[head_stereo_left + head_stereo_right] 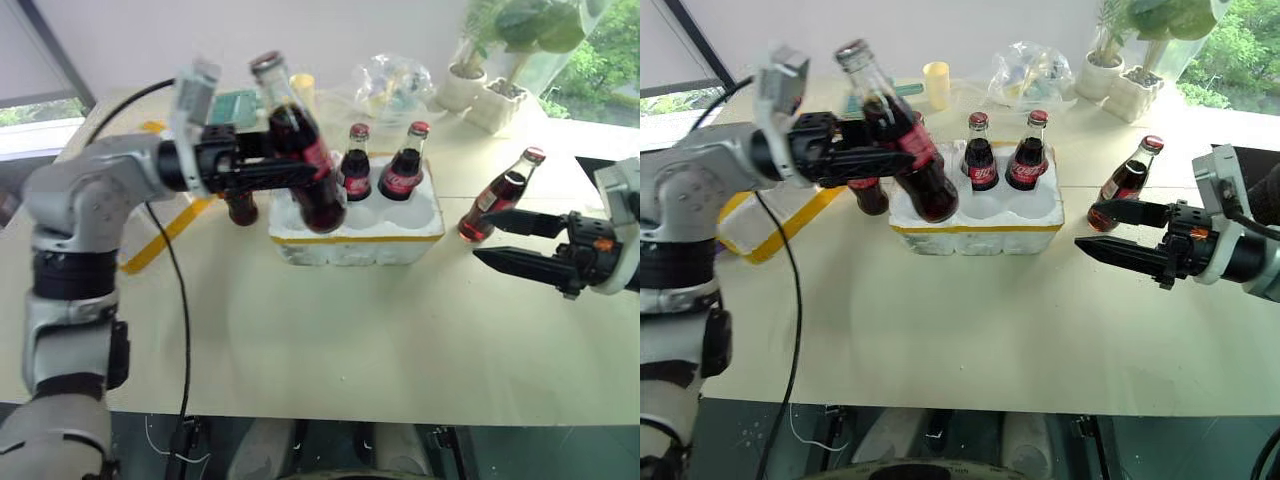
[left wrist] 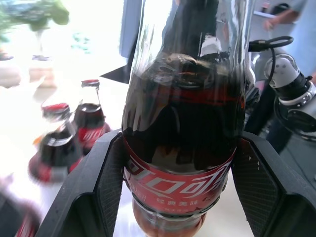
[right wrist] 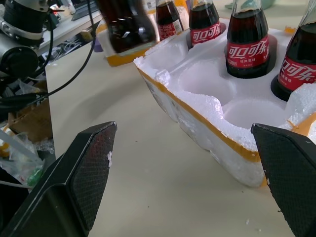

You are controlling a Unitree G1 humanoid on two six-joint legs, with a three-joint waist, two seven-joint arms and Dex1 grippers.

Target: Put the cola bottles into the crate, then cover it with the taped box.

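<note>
The cola bottle's bottom [image 1: 937,207] points down and the crate's front middle well [image 1: 983,209] is empty, so the left gripper should keep moving there until the cola bottle stands inside.
My left gripper [image 1: 320,165] is shut on a cola bottle [image 1: 285,115], holding it tilted in the air over the left end of the crate [image 1: 355,235]. The black fingers [image 2: 106,187] press on the bottle's red label. The crate is white foam with a yellow band; three cola bottles [image 1: 356,165] [image 1: 404,165] stand in its back wells and its front wells are empty. A further bottle [image 1: 240,208] stands on the table left of the crate, and another [image 1: 500,195] to its right. My right gripper [image 1: 487,240] hangs open just in front of that right bottle. The taped box [image 1: 780,215] lies far left, partly behind my left arm.
White pots with plants [image 1: 470,75] and a clear plastic bag [image 1: 395,80] sit along the back of the table, with a yellow cup [image 1: 936,85] beside them. A black cable [image 1: 180,300] hangs from my left arm over the table's front edge.
</note>
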